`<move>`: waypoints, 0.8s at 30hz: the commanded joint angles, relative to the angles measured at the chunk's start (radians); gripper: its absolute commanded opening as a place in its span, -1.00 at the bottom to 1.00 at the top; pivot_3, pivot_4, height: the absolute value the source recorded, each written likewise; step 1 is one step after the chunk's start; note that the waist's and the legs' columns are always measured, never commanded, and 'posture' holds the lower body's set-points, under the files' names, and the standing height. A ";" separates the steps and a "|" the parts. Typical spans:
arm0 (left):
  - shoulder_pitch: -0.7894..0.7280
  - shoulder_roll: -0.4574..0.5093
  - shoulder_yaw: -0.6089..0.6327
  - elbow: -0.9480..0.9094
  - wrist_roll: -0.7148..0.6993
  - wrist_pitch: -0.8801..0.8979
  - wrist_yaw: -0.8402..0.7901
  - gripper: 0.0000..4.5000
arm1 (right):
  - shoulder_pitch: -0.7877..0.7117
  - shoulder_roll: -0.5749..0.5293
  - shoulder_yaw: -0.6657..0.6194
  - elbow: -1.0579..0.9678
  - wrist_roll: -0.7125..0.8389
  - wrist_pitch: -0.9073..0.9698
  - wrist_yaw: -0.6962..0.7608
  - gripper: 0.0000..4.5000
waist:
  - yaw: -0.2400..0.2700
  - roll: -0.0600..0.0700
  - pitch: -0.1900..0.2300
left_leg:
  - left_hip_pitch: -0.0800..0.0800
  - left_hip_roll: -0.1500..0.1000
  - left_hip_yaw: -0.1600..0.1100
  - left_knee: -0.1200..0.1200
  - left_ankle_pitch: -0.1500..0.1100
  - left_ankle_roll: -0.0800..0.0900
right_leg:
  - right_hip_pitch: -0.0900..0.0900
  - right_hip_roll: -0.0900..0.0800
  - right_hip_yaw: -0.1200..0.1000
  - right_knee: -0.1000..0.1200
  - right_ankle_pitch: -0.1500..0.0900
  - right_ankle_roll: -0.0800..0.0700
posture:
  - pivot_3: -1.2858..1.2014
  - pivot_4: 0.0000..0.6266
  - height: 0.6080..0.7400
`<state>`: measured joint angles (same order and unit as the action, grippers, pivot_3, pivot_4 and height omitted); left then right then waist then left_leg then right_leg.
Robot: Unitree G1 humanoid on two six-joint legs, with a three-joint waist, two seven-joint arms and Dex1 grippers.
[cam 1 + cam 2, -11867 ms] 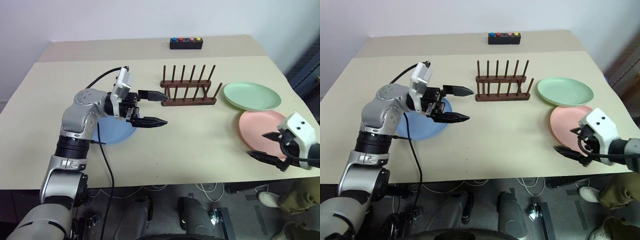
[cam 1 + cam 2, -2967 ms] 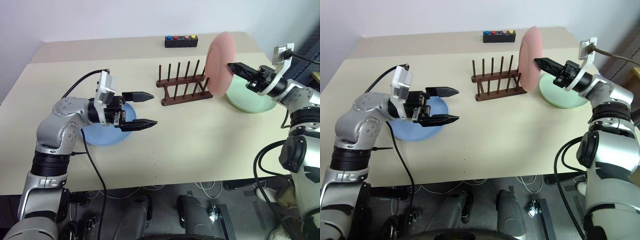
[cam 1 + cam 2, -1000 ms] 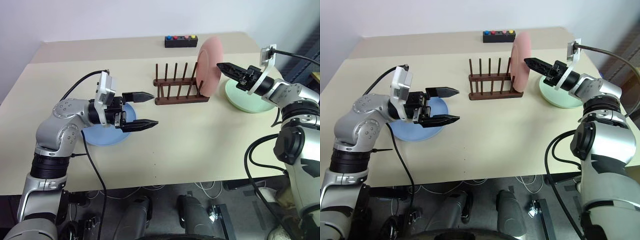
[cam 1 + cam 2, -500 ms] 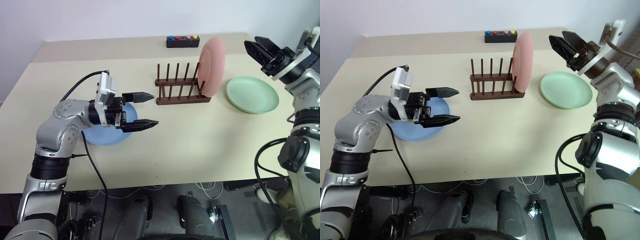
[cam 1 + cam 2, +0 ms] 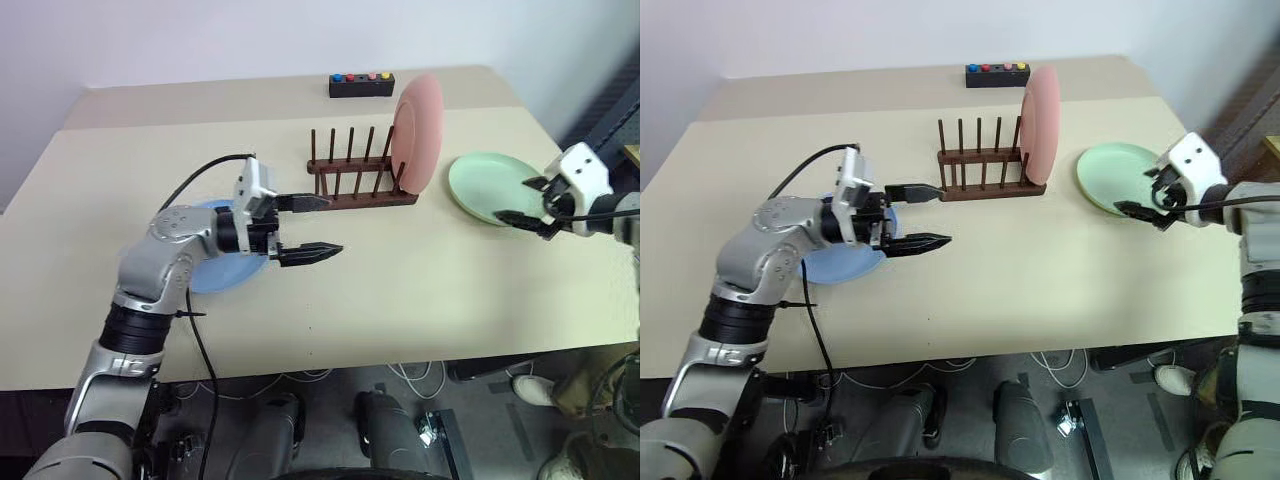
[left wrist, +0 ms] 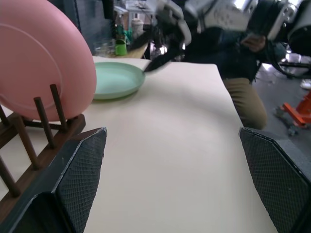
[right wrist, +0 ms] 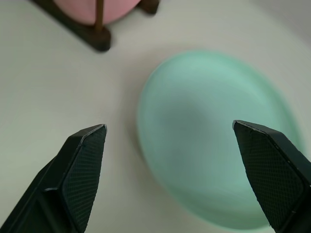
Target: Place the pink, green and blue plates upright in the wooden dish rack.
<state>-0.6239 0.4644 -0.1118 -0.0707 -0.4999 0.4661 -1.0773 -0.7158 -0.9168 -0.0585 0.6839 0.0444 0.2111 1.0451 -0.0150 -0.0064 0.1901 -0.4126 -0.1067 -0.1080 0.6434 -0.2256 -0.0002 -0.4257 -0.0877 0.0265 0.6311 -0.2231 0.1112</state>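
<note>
My right gripper has its open fingers on either side of the green plate's near rim, so I should keep lowering it until they reach that rim, then close them.
The pink plate stands upright in the right end of the wooden dish rack. The green plate lies flat to the right of the rack. My right gripper hovers open over its near right rim, and the right wrist view looks down on the green plate. The blue plate lies flat at the left, partly hidden under my left arm. My left gripper is open and empty, pointing right just in front of the rack's left end.
A black box with coloured buttons sits at the table's far edge. A cable loops from my left wrist down over the front edge. A person's legs are beyond the table's front edge, at the right.
My right gripper has left the pink plate standing in the rack, swung right and come down over the green plate. My left gripper has moved right, toward the rack.
</note>
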 commanded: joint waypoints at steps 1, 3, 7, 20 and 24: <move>-0.031 -0.043 -0.034 -0.031 0.071 -0.007 0.108 1.00 | -0.046 0.019 0.025 0.071 -0.026 -0.028 -0.017 0.89 | 0.003 0.000 0.000 | 0.000 0.000 0.000 0.000 0.000 0.000 | 0.000 0.000 0.000 0.000 0.000 0.000 | 0.03 -0.52 1.00; -0.020 -0.082 -0.066 -0.068 0.107 0.005 0.177 1.00 | -0.067 0.043 0.038 0.118 -0.034 -0.051 -0.026 0.89 | 0.003 0.000 0.000 | 0.000 0.000 0.000 0.000 0.000 0.000 | 0.000 0.000 0.000 0.000 0.000 0.000 | 0.03 -0.52 1.00; 0.008 -0.138 -0.120 -0.149 0.145 0.039 0.268 1.00 | -0.106 0.072 0.057 0.213 -0.060 -0.096 -0.063 0.89 | 0.002 0.000 0.000 | 0.000 0.000 0.000 0.000 0.000 0.000 | 0.000 0.000 0.000 0.000 0.000 0.000 | 0.03 -0.52 1.00; 0.009 -0.172 -0.164 -0.187 0.198 0.068 0.336 1.00 | -0.252 0.106 0.082 0.453 -0.107 -0.112 -0.091 -0.36 | 0.002 0.000 0.000 | 0.000 0.000 0.000 -0.001 0.000 0.000 | 0.000 0.000 0.000 -0.001 0.000 0.000 | 0.03 -0.52 1.00; 0.007 -0.170 -0.161 -0.185 0.199 0.067 0.336 1.00 | -0.262 0.100 0.077 0.457 -0.110 -0.118 -0.092 -0.97 | 0.001 0.000 0.000 | 0.000 0.000 0.000 -0.001 0.000 0.000 | 0.000 0.001 0.000 0.000 0.000 0.000 | 0.03 -0.52 1.00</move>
<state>-0.5978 0.2961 -0.2767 -0.2183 -0.3027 0.5400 -0.7416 -0.9615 -0.8039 0.0290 1.1421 -0.0656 0.0989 0.9509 -0.0141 -0.0064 0.1900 -0.4121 -0.1069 -0.1083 0.6428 -0.2254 -0.0006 -0.4251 -0.0871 0.0266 0.6306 -0.2231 0.1113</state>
